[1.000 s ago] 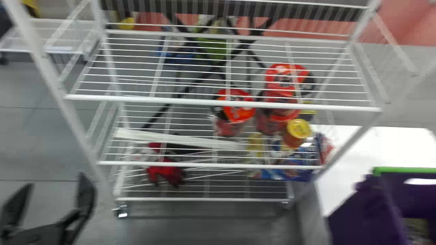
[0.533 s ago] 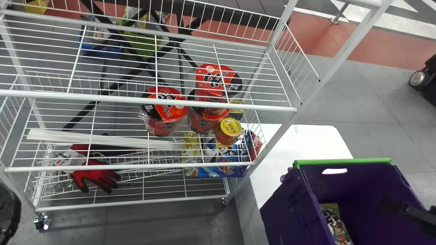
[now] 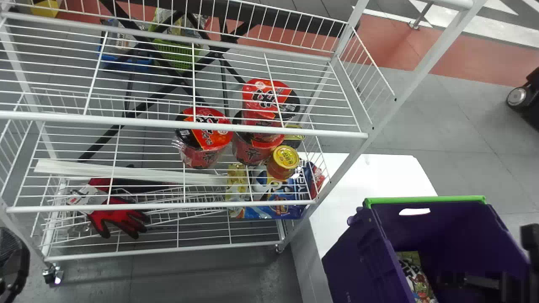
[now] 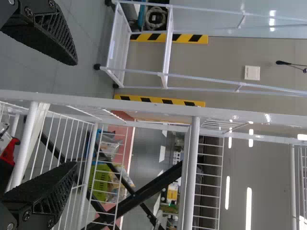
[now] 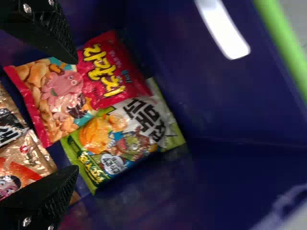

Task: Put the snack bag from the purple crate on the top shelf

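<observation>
My gripper will lift the red snack bag (image 5: pixel 81 86), and that bag will come free by itself, because it lies over the green-and-white bag's upper edge (image 5: pixel 120 102).
Inside the purple crate (image 3: pixel 353 261), dark parts of my right gripper (image 3: pixel 484 280) show at the lower right of the head view. A snack bag (image 3: pixel 414 273) lies on the crate floor left of it. In the right wrist view my right gripper (image 5: pixel 74 115) is open above a red snack bag (image 5: pixel 103 76) and a green-and-white one (image 5: pixel 124 139), with brown bags (image 5: pixel 24 153) beside them. It holds nothing. My left gripper (image 3: pixel 12 263) is at the head view's left edge; by its wrist view, the left gripper (image 4: pixel 74 114) stands open and empty beside the rack.
The white wire rack's upper shelf (image 3: pixel 185 122) spans the left two thirds of the head view. Below it stand red noodle cups (image 3: pixel 206 139), a yellow-lidded jar (image 3: pixel 283 162) and a blue pack (image 3: pixel 278 206). Red gloves (image 3: pixel 120 219) lie lower left. The crate rests on a white table (image 3: pixel 379 176).
The head view has swung right, bringing the crate farther into sight. Over the last half second my right gripper has moved left and lower in that view, inside the crate.
</observation>
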